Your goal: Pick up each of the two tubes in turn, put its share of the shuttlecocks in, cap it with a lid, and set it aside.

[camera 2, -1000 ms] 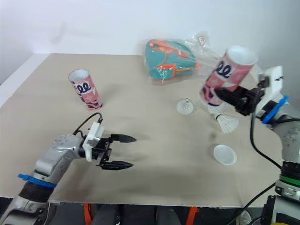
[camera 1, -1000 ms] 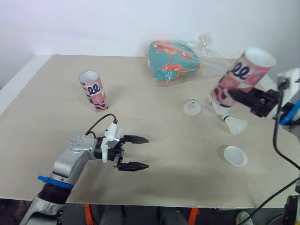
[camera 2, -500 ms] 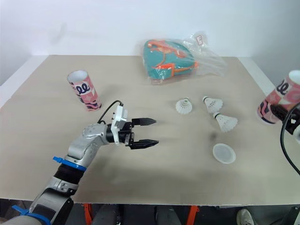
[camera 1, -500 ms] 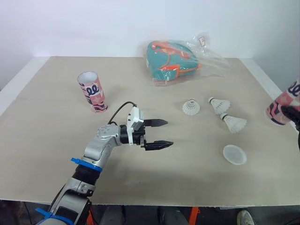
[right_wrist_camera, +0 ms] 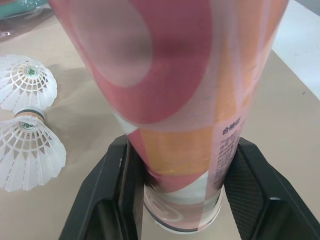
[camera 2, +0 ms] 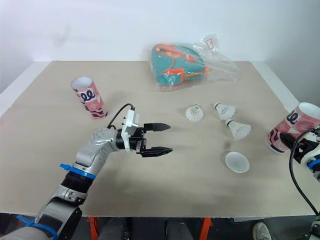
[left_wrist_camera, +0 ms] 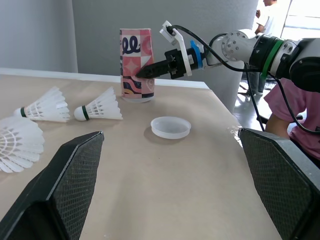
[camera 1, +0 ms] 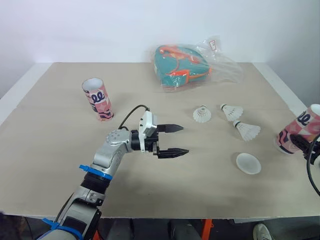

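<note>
I am seeing only the pale inside at the tube's opening (camera 1: 92, 84), so I expect the pink patterned tube (camera 1: 99, 104) to be empty when I tilt it for shuttlecocks.
A pink patterned tube (camera 1: 98, 99) stands open-topped at the table's left. A second pink tube (camera 2: 292, 127) is near the right edge, slightly tilted, with my right gripper (right_wrist_camera: 182, 150) shut on its lower part; its base looks to be on or just above the table. Three white shuttlecocks (camera 1: 202, 114) (camera 1: 232, 111) (camera 1: 247, 130) lie right of centre. A white lid (camera 1: 248, 163) lies in front of them. My left gripper (camera 1: 184, 139) hovers open and empty at mid-table, pointing toward the shuttlecocks. The left wrist view also shows the held tube (left_wrist_camera: 136, 65).
A teal bag in clear plastic wrap (camera 1: 182, 67) lies at the back of the table (camera 1: 60, 160). A person in pink (left_wrist_camera: 295, 115) sits beyond the table's right side. The table's right edge runs close by the held tube.
My right arm carried its tube from above the shuttlecocks out to the right edge and lower. My left gripper reached forward toward the table's middle, staying open.
</note>
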### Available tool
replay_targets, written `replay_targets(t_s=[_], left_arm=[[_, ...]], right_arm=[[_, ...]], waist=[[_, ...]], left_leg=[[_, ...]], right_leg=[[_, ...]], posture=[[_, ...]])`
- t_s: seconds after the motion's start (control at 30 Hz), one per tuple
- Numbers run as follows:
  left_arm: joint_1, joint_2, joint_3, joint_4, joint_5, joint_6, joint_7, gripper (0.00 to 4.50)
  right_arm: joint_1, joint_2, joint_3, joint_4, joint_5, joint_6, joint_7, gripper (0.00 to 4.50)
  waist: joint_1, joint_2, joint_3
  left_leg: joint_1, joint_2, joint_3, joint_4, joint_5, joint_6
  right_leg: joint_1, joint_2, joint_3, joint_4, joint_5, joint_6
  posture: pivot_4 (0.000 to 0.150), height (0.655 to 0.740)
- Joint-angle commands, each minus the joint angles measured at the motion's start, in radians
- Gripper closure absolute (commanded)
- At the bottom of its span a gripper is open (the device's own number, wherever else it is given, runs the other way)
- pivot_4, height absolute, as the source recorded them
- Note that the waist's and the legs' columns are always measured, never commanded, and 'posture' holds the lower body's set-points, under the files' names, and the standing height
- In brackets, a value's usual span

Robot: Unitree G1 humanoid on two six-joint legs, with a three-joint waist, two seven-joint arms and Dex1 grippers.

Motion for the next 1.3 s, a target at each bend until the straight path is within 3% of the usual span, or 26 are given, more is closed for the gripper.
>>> replay_targets(t_s=[0.03,0.4,0.5,0.6,0.67,1.3], left_arm=[[-0.026,0.000,0.014,-0.005,-0.008,-0.011,-0.005,0.00],[-0.036,-0.011,0.017,-0.002,-0.015,-0.005,-0.001,0.00],[-0.038,-0.011,0.020,-0.001,-0.016,-0.003,0.000,0.00],[-0.040,-0.011,0.022,0.000,-0.017,-0.002,0.000,0.00],[-0.042,-0.011,0.024,0.000,-0.020,0.002,0.001,0.00],[-0.049,-0.001,0.031,0.000,-0.034,0.023,-0.018,0.00]], right_arm=[[0.031,0.006,0.030,0.001,-0.037,-0.005,-0.023,2.18],[0.063,0.014,0.093,-0.021,-0.052,0.001,-0.016,2.18],[0.054,0.012,0.076,-0.023,-0.032,0.031,-0.015,1.31],[0.059,0.010,0.059,-0.056,-0.006,0.064,0.009,0.04],[0.055,0.009,0.045,-0.066,0.009,0.092,0.015,0.04],[0.203,-0.037,0.048,-0.199,0.018,0.168,0.129,0.04]], waist=[[0.000,0.000,0.000],[0.000,-0.007,0.000],[-0.001,-0.008,0.001],[-0.001,-0.006,0.001],[-0.001,0.001,0.001],[-0.001,0.000,0.001]], left_leg=[[0.000,0.000,0.000,0.000,0.000,0.000],[0.001,-0.001,-0.003,0.004,0.000,0.000],[0.001,-0.001,-0.003,0.004,0.000,0.000],[0.001,-0.001,-0.003,0.003,0.000,0.000],[0.000,-0.002,-0.002,0.003,0.000,0.000],[0.000,-0.003,-0.003,0.000,0.000,0.000]], right_leg=[[0.000,0.000,0.000,0.000,0.000,0.000],[0.005,0.000,0.000,-0.001,-0.001,-0.002],[0.005,0.000,0.000,-0.001,-0.001,-0.002],[0.005,0.000,0.000,-0.001,-0.001,-0.002],[0.003,0.000,0.001,-0.001,0.000,0.001],[0.002,0.000,0.001,-0.001,-0.002,0.002]], posture=[[0.150,0.7387],[0.150,0.7387],[0.150,0.7387],[0.150,0.7387],[0.150,0.7387],[0.150,0.7387]])
